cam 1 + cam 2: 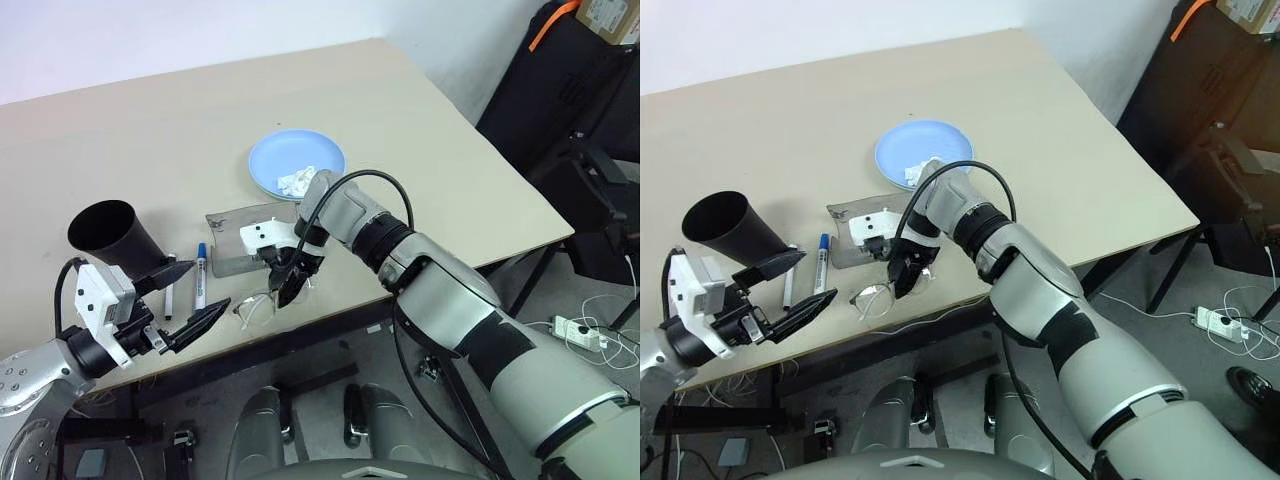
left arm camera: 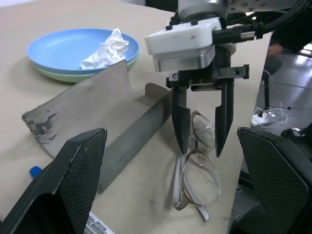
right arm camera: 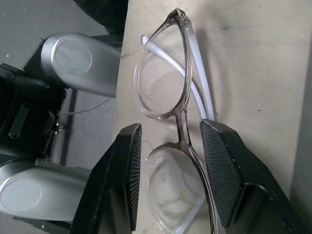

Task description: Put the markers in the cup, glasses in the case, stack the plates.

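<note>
The black-capped marker (image 1: 169, 300) will go down below the cup's rim when I drop it in, because the black cup has deep sides (image 1: 138, 243) next to such a short marker.
The glasses (image 3: 165, 92) lie folded near the table's front edge, just in front of the open grey case (image 2: 97, 122). My right gripper (image 2: 200, 148) points down over them, open, one finger on each side of the bridge with a gap still showing. The light blue plate (image 1: 296, 160) sits on the green plate (image 2: 58, 75) behind the case. A blue-capped marker (image 1: 201, 275) and a thinner marker (image 1: 787, 288) lie left of the case. The black cup (image 1: 110, 235) stands at the far left. My left gripper (image 1: 190, 298) hovers open and empty in front of the cup, over the table's front edge.
A crumpled white tissue (image 1: 297, 182) lies in the blue plate. The glasses sit very close to the table edge (image 1: 330, 325). Dark equipment (image 1: 590, 120) stands right of the table, and a power strip (image 1: 580, 330) lies on the floor.
</note>
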